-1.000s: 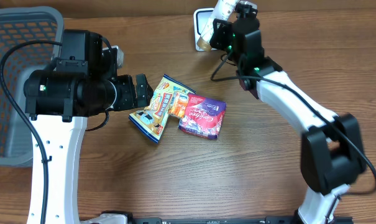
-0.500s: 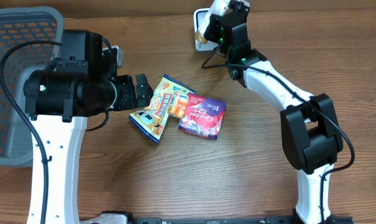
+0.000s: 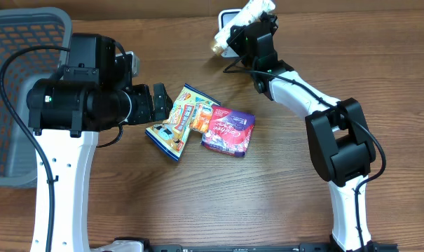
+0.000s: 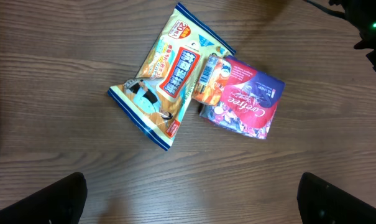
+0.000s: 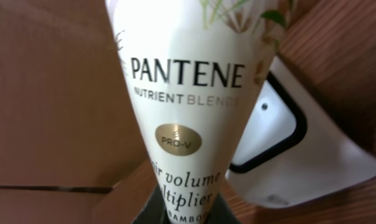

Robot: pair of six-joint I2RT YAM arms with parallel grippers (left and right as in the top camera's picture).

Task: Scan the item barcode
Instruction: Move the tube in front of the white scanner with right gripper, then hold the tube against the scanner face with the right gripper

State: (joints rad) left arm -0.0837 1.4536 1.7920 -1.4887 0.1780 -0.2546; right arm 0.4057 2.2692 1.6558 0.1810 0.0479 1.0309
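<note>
The tube's end sticks out past the edge of the barcode scanner, so next my right gripper pulls the tube back over the scanner's window to scan it.
A white Pantene tube fills the right wrist view, and my right gripper is shut on its lower end. From overhead the tube lies tilted at the table's far edge, over the white barcode scanner, with the right gripper around it. The scanner's black-framed window shows just right of the tube. No barcode is visible on the tube's facing side. My left gripper hangs open above the table, near a yellow-blue snack packet and a purple packet.
A grey mesh basket stands at the far left. The snack packet and the purple packet lie mid-table, with a small orange sachet between them. The right arm's cable loops beside the scanner.
The right arm has swung left and tipped the tube, so its lower end now points left across the scanner. The left arm and the packets have not moved.
</note>
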